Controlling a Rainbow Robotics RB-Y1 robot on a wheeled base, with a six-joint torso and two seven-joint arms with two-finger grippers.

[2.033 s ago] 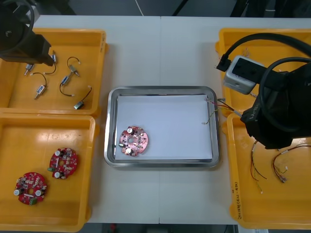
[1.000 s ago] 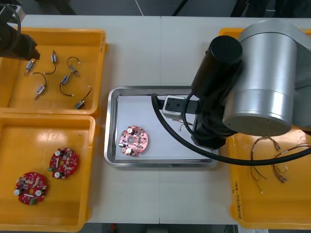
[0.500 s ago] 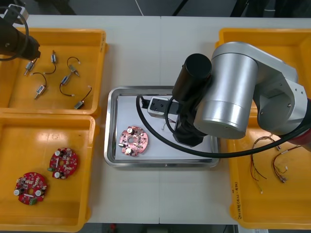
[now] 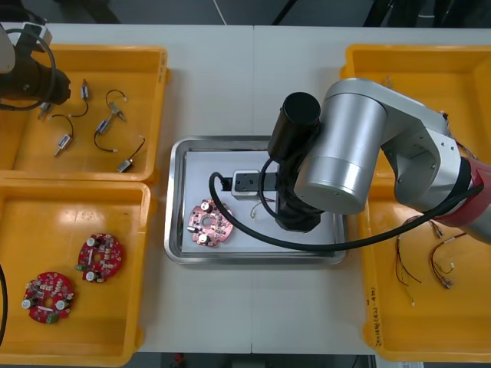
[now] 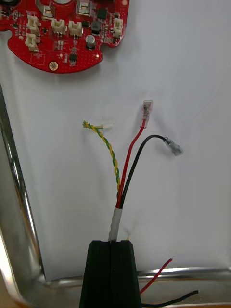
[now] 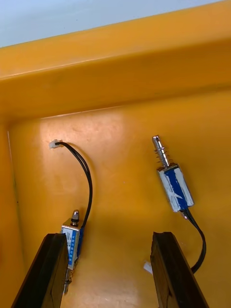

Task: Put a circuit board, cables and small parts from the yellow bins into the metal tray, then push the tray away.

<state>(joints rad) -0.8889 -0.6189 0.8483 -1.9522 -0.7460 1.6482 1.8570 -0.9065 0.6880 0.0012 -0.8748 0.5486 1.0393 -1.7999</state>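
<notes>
The black lead arcs smoothly point(image 6: 89, 179) to its white plug, so I expect it to jut out in that same curve while I carry the small metal part point(image 6: 72, 246).
My right gripper point(image 5: 113, 243) is shut on a cable bundle point(image 5: 126, 178) of red, black and twisted yellow-green wires. Its free ends fan out over the white inside of the metal tray point(image 5: 19, 226), just short of a round red circuit board point(image 5: 67, 33). From the front, my right arm point(image 4: 337, 161) covers the tray's right half point(image 4: 230, 142), and the board point(image 4: 211, 222) lies at the tray's front left. My left gripper point(image 6: 108, 240) stands open low in the far left yellow bin point(image 6: 125, 72). One small metal part point(image 6: 174, 185) lies between its fingers, and another point(image 6: 72, 236) lies beside one finger.
The far left bin point(image 4: 153, 84) holds several small metal parts with black leads. Two more circuit boards point(image 4: 100, 257) lie in the near left bin point(image 4: 146, 307). Loose cables point(image 4: 441, 261) lie in the near right bin point(image 4: 372, 307). The far right bin point(image 4: 360, 61) is partly behind my arm.
My right arm swung left from the right bins over the tray, carrying the cable bundle toward the circuit board. My left arm shifted slightly over the far left bin.
</notes>
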